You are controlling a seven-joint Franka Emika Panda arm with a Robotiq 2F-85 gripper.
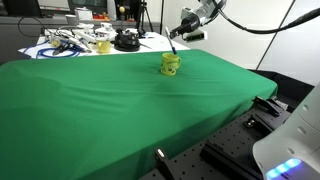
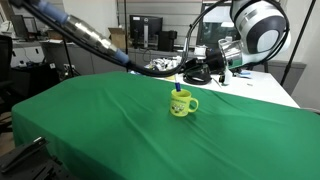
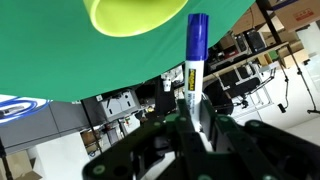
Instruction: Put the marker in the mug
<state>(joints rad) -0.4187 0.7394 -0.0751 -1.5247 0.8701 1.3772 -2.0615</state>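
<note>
My gripper should move forward to center the marker's blue cap (image 2: 178,86), which sits toward the mug's rim nearest my base, over the mug's opening (image 2: 181,94) before lowering.
The yellow mug (image 1: 171,65) stands upright on the green cloth, toward the far side; it also shows in the other exterior view (image 2: 181,104) and at the top of the wrist view (image 3: 135,14). My gripper (image 1: 188,31) (image 2: 197,72) (image 3: 194,118) is shut on the marker (image 3: 194,75), a pale stick with a blue cap. The capped end points away from the jaws toward the mug. In both exterior views the marker (image 1: 175,46) (image 2: 179,88) hangs slanted just above the mug's mouth. Whether its tip is inside the rim I cannot tell.
A clutter of cables (image 1: 72,42), a yellowish object (image 1: 103,45) and a black round device (image 1: 125,41) lie on the white table behind the cloth. A thick black hose (image 2: 90,38) arcs over the far side. A white machine (image 1: 292,140) stands by the cloth's near corner.
</note>
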